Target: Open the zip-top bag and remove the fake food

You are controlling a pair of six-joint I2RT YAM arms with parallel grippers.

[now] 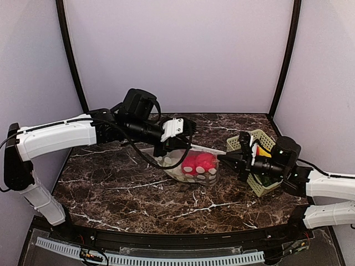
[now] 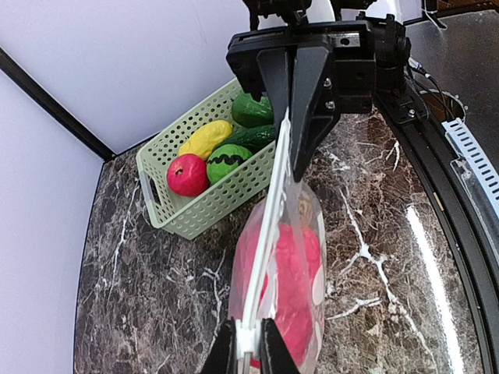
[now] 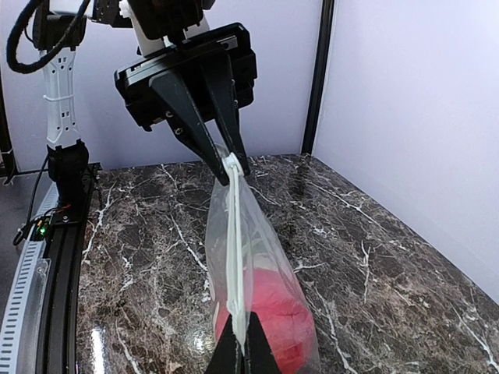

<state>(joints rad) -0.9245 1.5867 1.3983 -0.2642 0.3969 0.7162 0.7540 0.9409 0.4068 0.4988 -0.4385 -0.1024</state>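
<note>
The zip strip (image 2: 271, 214) is tight in my right gripper, so my left gripper carries on drawing the white zip slider along until it reaches the bag's far end (image 1: 146, 149).
The zip-top bag (image 1: 195, 166) is clear with pale dots and hangs stretched between my two grippers just above the marble table. Red fake food (image 1: 198, 162) fills its lower part; it also shows in the left wrist view (image 2: 288, 273) and the right wrist view (image 3: 273, 308). My left gripper (image 1: 169, 149) is shut on the white zip slider (image 2: 248, 336) partway along the bag's zip. My right gripper (image 1: 226, 159) is shut on one end of the zip strip (image 3: 235, 257). The zip line is open along its length, its two edges pulled close together.
A light-green lattice basket (image 1: 265, 145) stands right behind the right gripper. In the left wrist view the basket (image 2: 160, 199) holds a yellow fruit, a red fruit, a green striped fruit and a dark-green cucumber. Grey walls enclose the back and both sides.
</note>
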